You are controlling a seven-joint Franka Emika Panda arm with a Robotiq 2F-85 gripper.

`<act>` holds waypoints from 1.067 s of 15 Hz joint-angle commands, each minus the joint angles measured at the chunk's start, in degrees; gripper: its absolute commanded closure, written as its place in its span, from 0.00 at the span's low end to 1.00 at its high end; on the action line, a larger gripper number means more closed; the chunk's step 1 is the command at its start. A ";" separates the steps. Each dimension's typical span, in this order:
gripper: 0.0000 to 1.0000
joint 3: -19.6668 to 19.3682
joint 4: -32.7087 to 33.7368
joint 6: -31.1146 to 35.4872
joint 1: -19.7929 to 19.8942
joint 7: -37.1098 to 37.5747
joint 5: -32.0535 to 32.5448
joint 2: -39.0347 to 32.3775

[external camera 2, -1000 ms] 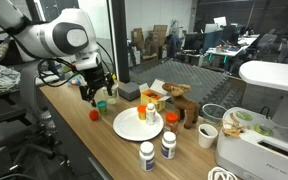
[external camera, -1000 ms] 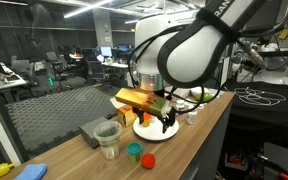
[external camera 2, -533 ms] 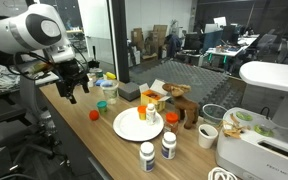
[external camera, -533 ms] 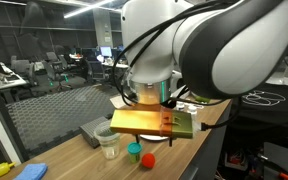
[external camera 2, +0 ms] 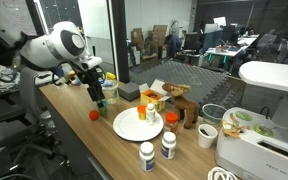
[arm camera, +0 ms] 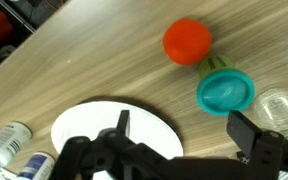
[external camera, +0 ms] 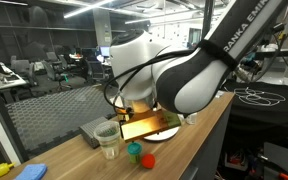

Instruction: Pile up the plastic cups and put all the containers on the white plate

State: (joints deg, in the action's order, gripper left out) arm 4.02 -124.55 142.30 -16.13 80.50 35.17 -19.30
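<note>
My gripper has one finger hanging by the plastic cup [arm camera: 282, 108], so I should turn my gripper until its fingers are on both sides of the teal container [arm camera: 226, 91] and clear of the cup.
In the wrist view my gripper [arm camera: 184, 135] is open, with nothing between its dark fingers [arm camera: 249, 130]. It hangs above the wooden table between the white plate [arm camera: 94, 130] and the teal container [arm camera: 225, 92]. The orange-red ball [arm camera: 187, 41] sits just beyond the teal container. One clear plastic cup [arm camera: 282, 108] shows at the right edge. In an exterior view the gripper [external camera 2: 96, 93] hovers by the teal container, left of the white plate [external camera 2: 132, 126]. Another exterior view shows a clear cup [external camera: 108, 138] beside the teal container [external camera: 134, 152] and the orange-red ball [external camera: 148, 159].
Two white pill bottles [external camera 2: 147, 155] [external camera 2: 169, 145] stand near the table's front edge. A grey box [external camera: 92, 131] lies behind the cup. A yellow box and brown items [external camera 2: 184, 110] crowd behind the plate. A white appliance [external camera 2: 259, 145] fills the right end.
The arm has moved slightly down and sideways over the table, bringing the gripper to just above the teal container and orange-red ball. The jaws stayed open.
</note>
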 commanded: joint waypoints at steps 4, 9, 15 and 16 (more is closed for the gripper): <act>0.00 -3.22 1.97 11.48 1.24 -17.36 4.49 -2.50; 0.00 -2.78 -2.66 21.73 2.36 -26.58 7.39 -0.17; 0.00 2.33 -10.24 34.81 6.83 -39.91 7.42 0.60; 0.00 4.13 -10.95 35.90 8.32 -42.32 6.88 0.28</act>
State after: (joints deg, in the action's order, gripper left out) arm 3.50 -131.67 173.56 -12.34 45.79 43.33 -20.60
